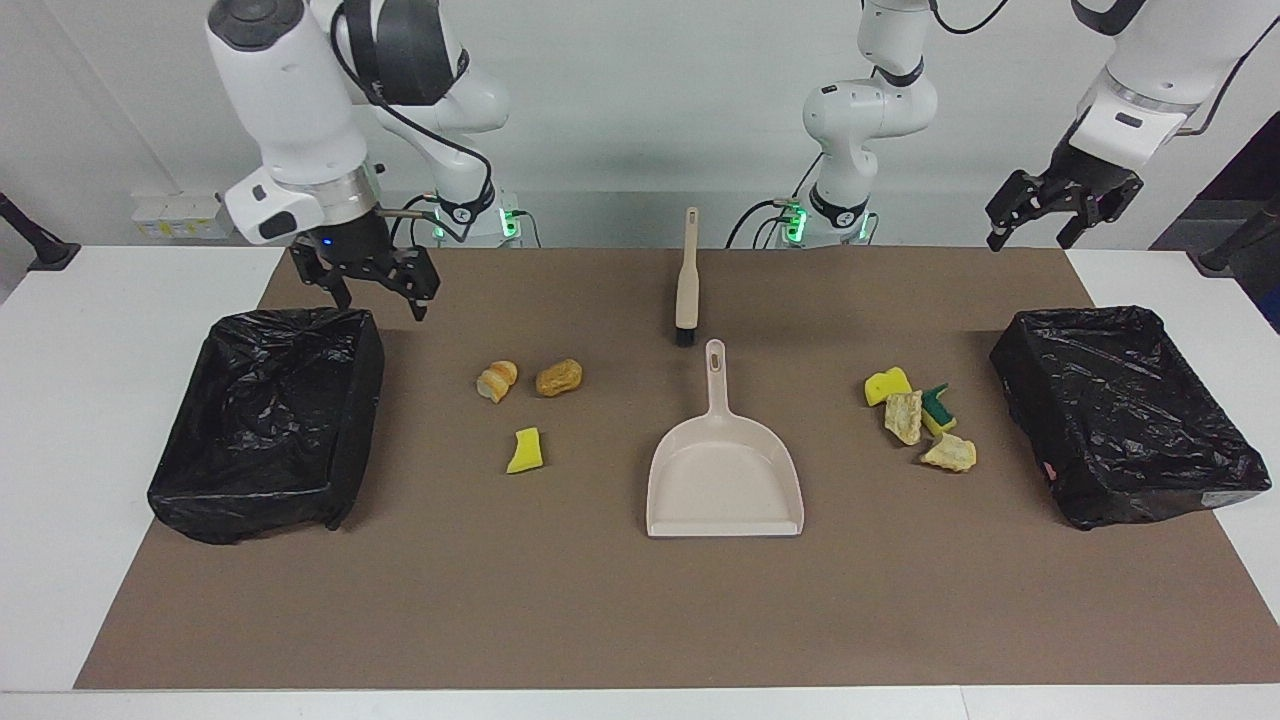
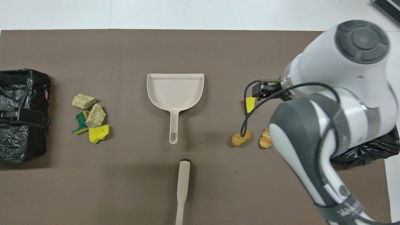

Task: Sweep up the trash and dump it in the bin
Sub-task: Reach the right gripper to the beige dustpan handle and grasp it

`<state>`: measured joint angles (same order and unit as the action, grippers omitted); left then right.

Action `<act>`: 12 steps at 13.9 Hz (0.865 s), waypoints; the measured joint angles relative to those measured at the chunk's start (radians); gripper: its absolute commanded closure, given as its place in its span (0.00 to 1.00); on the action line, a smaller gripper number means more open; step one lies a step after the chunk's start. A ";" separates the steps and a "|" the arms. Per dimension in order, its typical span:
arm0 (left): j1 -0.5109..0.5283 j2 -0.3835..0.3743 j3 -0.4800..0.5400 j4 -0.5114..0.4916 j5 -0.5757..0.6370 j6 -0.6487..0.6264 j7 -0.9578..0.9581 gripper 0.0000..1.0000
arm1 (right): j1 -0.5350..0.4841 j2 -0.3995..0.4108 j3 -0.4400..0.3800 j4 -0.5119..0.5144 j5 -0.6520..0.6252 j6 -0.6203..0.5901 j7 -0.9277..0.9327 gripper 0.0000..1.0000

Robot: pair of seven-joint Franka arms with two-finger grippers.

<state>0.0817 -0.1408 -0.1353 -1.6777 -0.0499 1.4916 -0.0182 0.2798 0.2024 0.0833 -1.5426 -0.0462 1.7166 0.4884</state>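
Note:
I should expect hidden golden, bread-like crusts when I sweep and dump the pale lumps [image 2: 96, 115], because they lie with flat, rough sides [image 2: 83, 101] upward.
The trash lies in two groups on the brown mat. A bread-like lump [image 1: 497, 381], a tan lump [image 1: 559, 377] and a yellow sponge piece [image 1: 525, 451] lie toward the right arm's end. Toward the left arm's end, a yellow sponge [image 1: 887, 385], a green-sided sponge [image 1: 938, 409] and two pale lumps [image 1: 904, 417] cluster together [image 2: 90, 117]. One black-lined bin [image 1: 345, 470] stands at the right arm's end, another bin [image 1: 1080, 322] at the left arm's. My right gripper [image 1: 378, 298] hangs open and empty above the trash near its bin. The left gripper [image 1: 1030, 232] is open, high over the bin at its end.
A beige dustpan [image 1: 725, 480] lies mid-mat [image 2: 175, 90], handle toward the robots. A beige brush [image 1: 686, 280] lies nearer to the robots than the dustpan, its black bristles close to the handle's end [image 2: 182, 187]. In the overhead view the right arm covers its bin.

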 measured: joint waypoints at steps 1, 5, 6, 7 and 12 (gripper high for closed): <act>0.000 -0.012 0.001 -0.017 0.000 0.000 0.000 0.00 | 0.038 0.020 0.000 0.003 0.000 0.019 0.038 0.00; 0.000 -0.079 0.000 -0.124 0.000 -0.009 0.001 0.00 | 0.155 0.113 0.003 0.021 0.000 0.109 0.151 0.00; -0.004 -0.107 0.000 -0.165 0.000 -0.010 0.002 0.00 | 0.181 0.139 0.003 0.028 0.000 0.133 0.178 0.00; -0.013 -0.141 -0.001 -0.212 0.000 -0.010 0.002 0.00 | 0.207 0.170 0.003 0.043 0.000 0.150 0.196 0.00; -0.035 -0.233 -0.002 -0.338 -0.001 -0.007 0.002 0.00 | 0.304 0.352 0.002 0.183 -0.001 0.188 0.231 0.07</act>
<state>0.0469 -0.3741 -0.1373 -2.0157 -0.0504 1.4848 -0.0165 0.5839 0.5548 0.0856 -1.3598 -0.0469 1.9042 0.7196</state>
